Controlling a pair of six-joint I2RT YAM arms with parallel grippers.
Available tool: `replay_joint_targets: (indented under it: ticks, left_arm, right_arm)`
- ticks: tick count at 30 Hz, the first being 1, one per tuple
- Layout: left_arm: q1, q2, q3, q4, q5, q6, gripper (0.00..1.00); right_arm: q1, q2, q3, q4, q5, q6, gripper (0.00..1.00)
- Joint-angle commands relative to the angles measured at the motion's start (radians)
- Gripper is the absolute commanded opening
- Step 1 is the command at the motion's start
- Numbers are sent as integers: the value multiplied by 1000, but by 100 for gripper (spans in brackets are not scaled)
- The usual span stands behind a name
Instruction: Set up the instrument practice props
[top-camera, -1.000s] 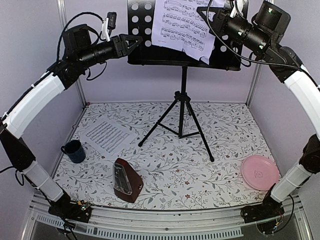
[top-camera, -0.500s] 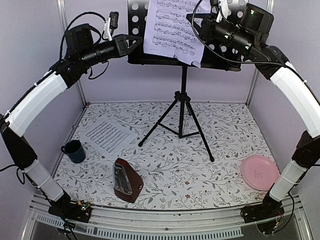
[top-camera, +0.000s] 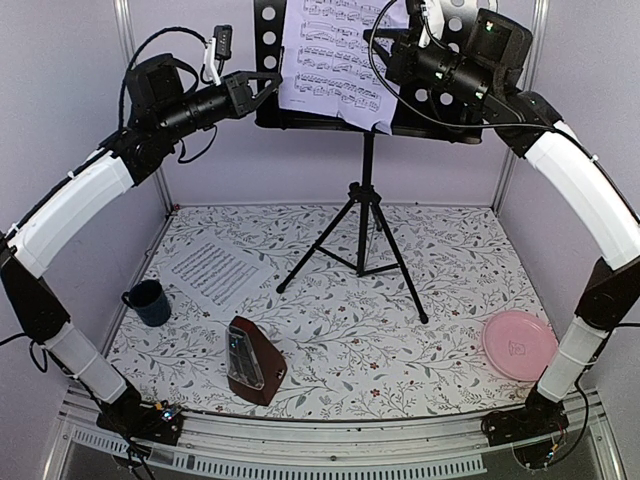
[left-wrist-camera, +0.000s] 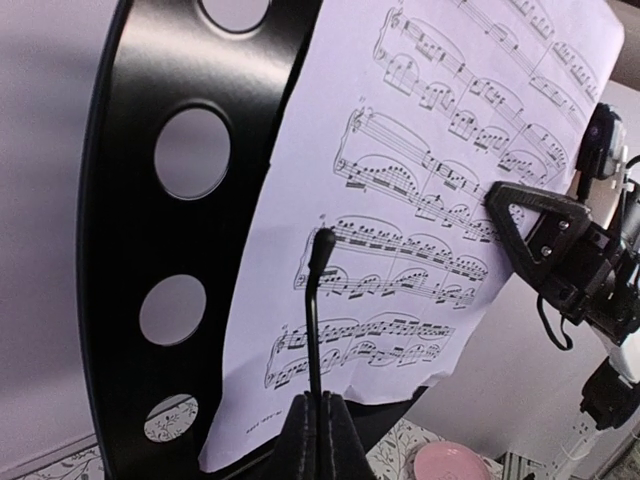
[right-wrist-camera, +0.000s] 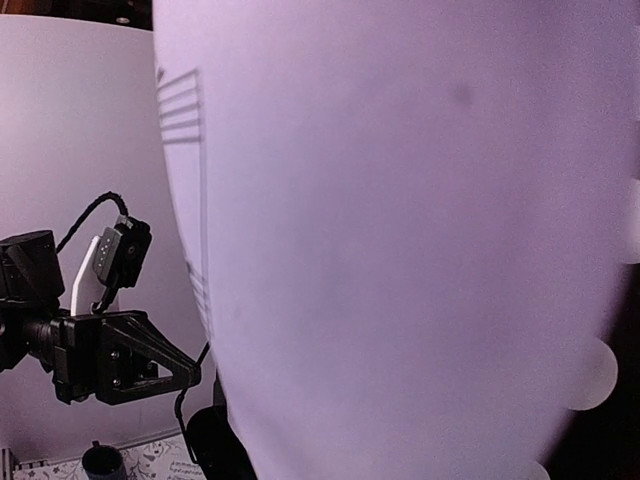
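The page-holder wire (left-wrist-camera: 312, 320) stands in front of the sheet, so the robot's right gripper goes on sliding the sheet behind the wire until the sheet stands on the desk's ledge (top-camera: 300, 125).
The black tripod music stand (top-camera: 368, 200) stands at the back, its perforated desk (left-wrist-camera: 130, 250) up high. One sheet of printed music (top-camera: 335, 60) hangs in front of the desk, with my right gripper (top-camera: 378, 42) shut on its right edge. That sheet (right-wrist-camera: 400, 250) fills the right wrist view and hides the fingers there. My left gripper (left-wrist-camera: 322, 400) is shut on the stand's thin black page-holder wire (left-wrist-camera: 313, 320), which crosses the sheet (left-wrist-camera: 430, 200). A second sheet (top-camera: 213, 273) lies flat at the left. The dark-red metronome (top-camera: 252, 362) stands near the front.
A dark blue mug (top-camera: 149, 301) sits at the table's left edge. A pink plate (top-camera: 519, 344) lies front right. The stand's tripod legs (top-camera: 400, 270) spread over the middle of the floral table. Both arms arch high, level with the desk.
My right gripper has carried the sheet leftward across the desk. My left gripper has closed from half open onto the thin wire.
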Motion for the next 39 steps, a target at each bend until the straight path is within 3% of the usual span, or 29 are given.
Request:
replay_joint_targets:
  ticks: [1,17,28,39]
  left_arm:
    - [8,-28,-17,43,21,42,0]
    - [0,-6,2,23,63,65,0]
    - [-3,11,10,18,69,67,0]
    - [-6,18,14,16,66,68,0]
  right_arm:
    - [-7,28,31,50,-29,-35,0]
    - [-7,136,142,41,-175,-198,0]
    - [-8,165,172,31,-189,-324,0]
    - [-8,206,194,53,-221,-311,0]
